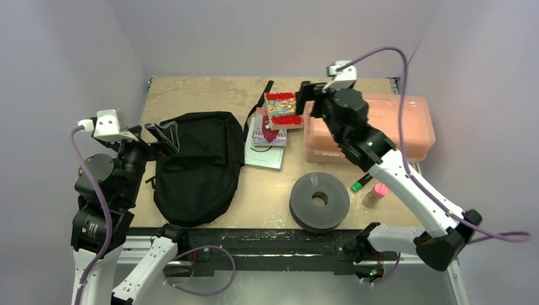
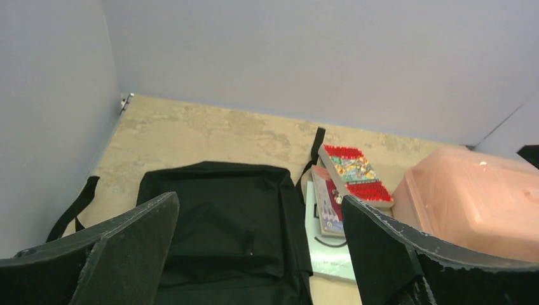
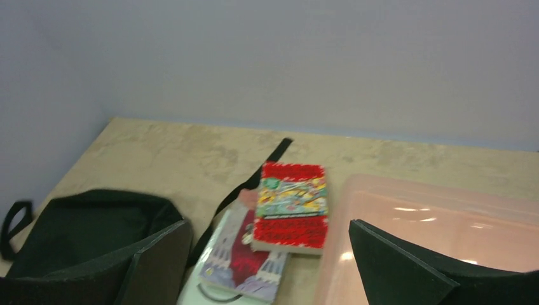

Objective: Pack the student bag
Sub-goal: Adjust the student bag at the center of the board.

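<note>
The bag's edge [image 1: 238, 180] facing the grey spool is clear of the white booklet, so my right gripper keeps going there until its fingers close on that edge [image 1: 234, 189].
The student bag [image 1: 197, 168] is a floppy black backpack lying flat on the left half of the table, closed as far as I can see, with a strap [image 1: 267, 89] trailing toward the back. My left gripper [image 1: 162, 136] hovers open at the bag's left edge, holding nothing; in the left wrist view the bag [image 2: 222, 222] lies between and beyond its spread fingers [image 2: 133, 248]. My right gripper [image 1: 305, 101] is open and empty above the gap between a stack of books [image 1: 283, 109] and the orange box. Its own view shows the red book [image 3: 291, 206] between the fingers, below them.
The red book tops a purple book [image 1: 267, 130] and a white booklet [image 1: 264, 155], just right of the bag. A translucent orange lidded box [image 1: 394, 124] stands at the back right. A dark grey spool [image 1: 319, 200], a green marker [image 1: 361, 185] and a pink-capped tube [image 1: 376, 194] lie near the front.
</note>
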You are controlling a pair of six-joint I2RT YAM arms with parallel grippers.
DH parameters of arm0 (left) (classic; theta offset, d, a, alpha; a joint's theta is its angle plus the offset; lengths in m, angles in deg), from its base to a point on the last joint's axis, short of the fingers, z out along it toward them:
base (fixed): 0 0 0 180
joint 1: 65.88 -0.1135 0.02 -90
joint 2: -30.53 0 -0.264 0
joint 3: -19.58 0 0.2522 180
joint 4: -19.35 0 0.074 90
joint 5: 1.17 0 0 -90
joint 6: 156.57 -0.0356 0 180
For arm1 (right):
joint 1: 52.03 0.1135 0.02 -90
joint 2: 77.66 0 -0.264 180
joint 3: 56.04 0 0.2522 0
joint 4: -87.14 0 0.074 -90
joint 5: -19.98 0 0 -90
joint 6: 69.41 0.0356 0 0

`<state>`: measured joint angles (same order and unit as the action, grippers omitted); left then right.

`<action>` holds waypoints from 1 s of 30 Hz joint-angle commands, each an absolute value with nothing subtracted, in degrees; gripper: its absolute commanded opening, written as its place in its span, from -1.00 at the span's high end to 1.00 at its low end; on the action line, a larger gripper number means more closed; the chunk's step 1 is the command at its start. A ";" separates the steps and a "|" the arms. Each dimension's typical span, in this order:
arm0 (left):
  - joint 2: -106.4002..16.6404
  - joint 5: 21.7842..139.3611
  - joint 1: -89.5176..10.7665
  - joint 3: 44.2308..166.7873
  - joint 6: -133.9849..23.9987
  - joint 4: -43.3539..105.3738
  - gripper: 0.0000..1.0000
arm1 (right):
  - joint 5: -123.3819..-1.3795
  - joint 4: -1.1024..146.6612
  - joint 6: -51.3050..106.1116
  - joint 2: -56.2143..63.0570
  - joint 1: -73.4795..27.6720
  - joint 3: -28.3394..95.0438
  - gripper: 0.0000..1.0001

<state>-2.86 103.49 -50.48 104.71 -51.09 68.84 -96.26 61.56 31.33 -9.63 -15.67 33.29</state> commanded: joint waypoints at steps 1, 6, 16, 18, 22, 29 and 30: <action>-4.49 101.17 -50.76 103.61 -50.38 71.87 -1.00 | -90.64 63.62 31.70 -3.47 -6.96 36.74 -0.98; -3.39 101.56 -50.76 103.43 -49.29 75.79 -1.00 | -79.10 66.36 44.16 5.65 0.08 35.12 -0.98; -1.99 99.42 -50.76 103.50 -44.47 83.85 -1.00 | -88.06 61.07 91.32 20.95 11.27 31.22 -0.98; -1.31 98.19 -50.76 102.67 -43.20 84.48 -1.00 | -87.90 59.32 95.33 23.63 11.38 32.23 -0.98; -0.28 94.59 -50.76 101.19 -41.32 85.58 -1.00 | -88.10 53.06 102.06 29.49 12.59 34.16 -0.89; -0.41 93.21 -50.76 99.40 -40.17 88.51 -1.00 | -86.14 64.39 87.27 32.96 12.74 35.85 1.00; -0.66 92.96 -50.76 99.55 -40.27 89.06 -1.00 | -89.52 63.74 82.71 31.81 12.67 37.90 1.00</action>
